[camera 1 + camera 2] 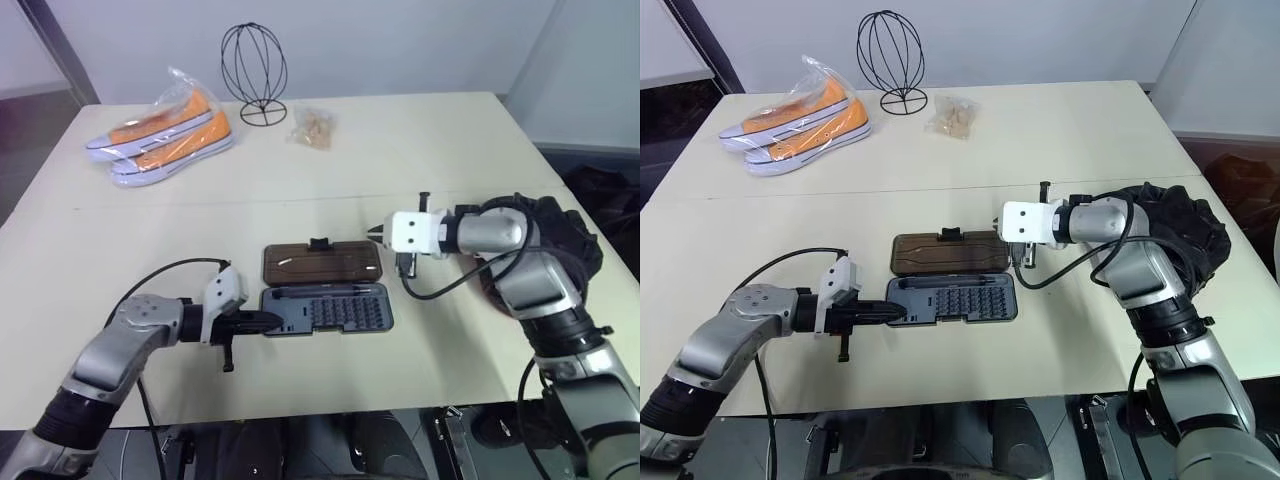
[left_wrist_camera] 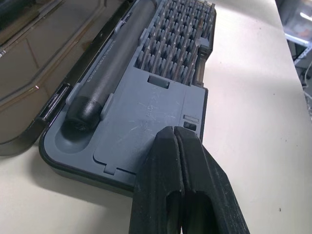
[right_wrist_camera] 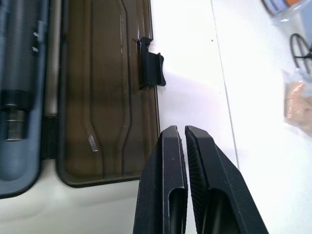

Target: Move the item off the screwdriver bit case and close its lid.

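Note:
Next, my left gripper leaves the case's base for the lid's opposite corner (image 1: 268,248), as the lid lies flat with just my right gripper near the lid's far corner (image 1: 374,244).
The screwdriver bit case (image 1: 335,308) lies open at the table's middle, its rows of bits and a grey driver handle (image 2: 109,68) showing. The lid (image 1: 320,263), smoky-brown with a black latch tab (image 3: 151,68), lies flat on the far side of the base. My left gripper (image 1: 272,321) is shut, and its fingertips (image 2: 168,139) rest at the base's left end. Hovering just off the lid's right far corner, my right gripper (image 1: 374,232) is shut on nothing. The item (image 1: 1185,225), a black padded mitt, sits on the table to the right behind my right arm, apart from the case.
Orange sneakers in a clear bag (image 1: 165,135) lie at the far left. A black wire head stand (image 1: 255,70) and a small bag of brown pieces (image 1: 312,127) stand at the far middle. The table's front edge (image 1: 330,408) runs well in front of the case.

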Robot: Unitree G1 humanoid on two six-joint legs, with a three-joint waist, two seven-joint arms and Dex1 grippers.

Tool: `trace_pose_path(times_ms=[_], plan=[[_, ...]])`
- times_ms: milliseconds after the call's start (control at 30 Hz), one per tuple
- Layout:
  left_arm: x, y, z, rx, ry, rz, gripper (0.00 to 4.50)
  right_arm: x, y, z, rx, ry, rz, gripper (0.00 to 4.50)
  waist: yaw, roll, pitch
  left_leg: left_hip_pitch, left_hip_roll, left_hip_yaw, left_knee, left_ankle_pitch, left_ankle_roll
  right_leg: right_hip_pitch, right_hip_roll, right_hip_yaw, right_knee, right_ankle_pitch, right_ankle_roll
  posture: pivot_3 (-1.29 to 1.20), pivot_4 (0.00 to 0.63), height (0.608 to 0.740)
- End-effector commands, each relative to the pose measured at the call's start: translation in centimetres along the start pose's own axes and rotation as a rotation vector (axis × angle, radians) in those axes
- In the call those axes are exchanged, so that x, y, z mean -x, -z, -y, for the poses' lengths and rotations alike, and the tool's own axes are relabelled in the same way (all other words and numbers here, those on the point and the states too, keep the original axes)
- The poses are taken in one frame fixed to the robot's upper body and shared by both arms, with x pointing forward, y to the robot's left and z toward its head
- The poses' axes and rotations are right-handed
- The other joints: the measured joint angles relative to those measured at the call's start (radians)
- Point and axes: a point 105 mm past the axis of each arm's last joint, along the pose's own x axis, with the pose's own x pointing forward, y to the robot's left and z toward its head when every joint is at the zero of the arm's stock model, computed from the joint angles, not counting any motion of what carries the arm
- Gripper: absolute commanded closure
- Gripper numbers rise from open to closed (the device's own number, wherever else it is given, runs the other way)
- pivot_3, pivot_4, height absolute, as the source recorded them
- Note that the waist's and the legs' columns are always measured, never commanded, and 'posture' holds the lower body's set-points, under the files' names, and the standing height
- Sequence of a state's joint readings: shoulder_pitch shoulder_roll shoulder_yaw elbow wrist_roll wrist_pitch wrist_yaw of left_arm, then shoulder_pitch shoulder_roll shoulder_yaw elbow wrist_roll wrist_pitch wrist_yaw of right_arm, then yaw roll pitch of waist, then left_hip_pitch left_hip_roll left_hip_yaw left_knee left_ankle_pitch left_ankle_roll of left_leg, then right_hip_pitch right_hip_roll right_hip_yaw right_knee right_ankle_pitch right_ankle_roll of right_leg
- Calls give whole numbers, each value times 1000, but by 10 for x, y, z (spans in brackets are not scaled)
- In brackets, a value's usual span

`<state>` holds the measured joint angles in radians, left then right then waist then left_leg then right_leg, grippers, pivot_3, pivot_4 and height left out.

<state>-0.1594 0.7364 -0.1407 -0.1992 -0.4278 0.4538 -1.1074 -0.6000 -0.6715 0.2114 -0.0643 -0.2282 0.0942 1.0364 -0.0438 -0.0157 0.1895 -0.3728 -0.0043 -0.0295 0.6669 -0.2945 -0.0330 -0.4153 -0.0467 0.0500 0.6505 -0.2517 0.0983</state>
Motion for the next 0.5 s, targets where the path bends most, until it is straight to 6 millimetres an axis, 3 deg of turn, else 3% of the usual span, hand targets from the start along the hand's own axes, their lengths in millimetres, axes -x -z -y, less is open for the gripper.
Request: trace_pose_path(times_ms=[33, 167, 300, 400, 500], plan=[[2, 8, 3, 56, 1, -19, 3959, 11, -11, 12, 13, 72, 18, 4500, 0, 0, 0, 0, 0, 0, 0, 0, 0, 0, 0, 0, 0, 0, 0, 0, 150, 740], [3, 7, 1, 57, -17, -16, 2304, 4, -13, 12, -77, 47, 59, 4500, 2, 0, 0, 0, 0, 0, 0, 0, 0, 0, 0, 0, 0, 0, 0, 0, 150, 740], [3, 5, 0, 59, -20, -10, 2304, -7, -14, 19, -253, -21, 116, 4500, -1, 0, 0, 1, 0, 0, 0, 0, 0, 1, 0, 0, -1, 0, 0, 0, 150, 740], [4, 3, 0, 61, -19, -3, 2253, -16, -7, 23, -308, -83, 101, 3608, 0, 0, 0, 0, 0, 0, 0, 0, 0, 1, 0, 0, -1, 0, 0, 0, 150, 740], [4, 2, 1, 63, -14, 0, 2253, -26, 2, 22, -367, -152, 79, 2169, 1, 0, 0, 0, 0, 0, 0, 0, 0, 1, 0, -1, -1, 0, 0, 0, 150, 740]])
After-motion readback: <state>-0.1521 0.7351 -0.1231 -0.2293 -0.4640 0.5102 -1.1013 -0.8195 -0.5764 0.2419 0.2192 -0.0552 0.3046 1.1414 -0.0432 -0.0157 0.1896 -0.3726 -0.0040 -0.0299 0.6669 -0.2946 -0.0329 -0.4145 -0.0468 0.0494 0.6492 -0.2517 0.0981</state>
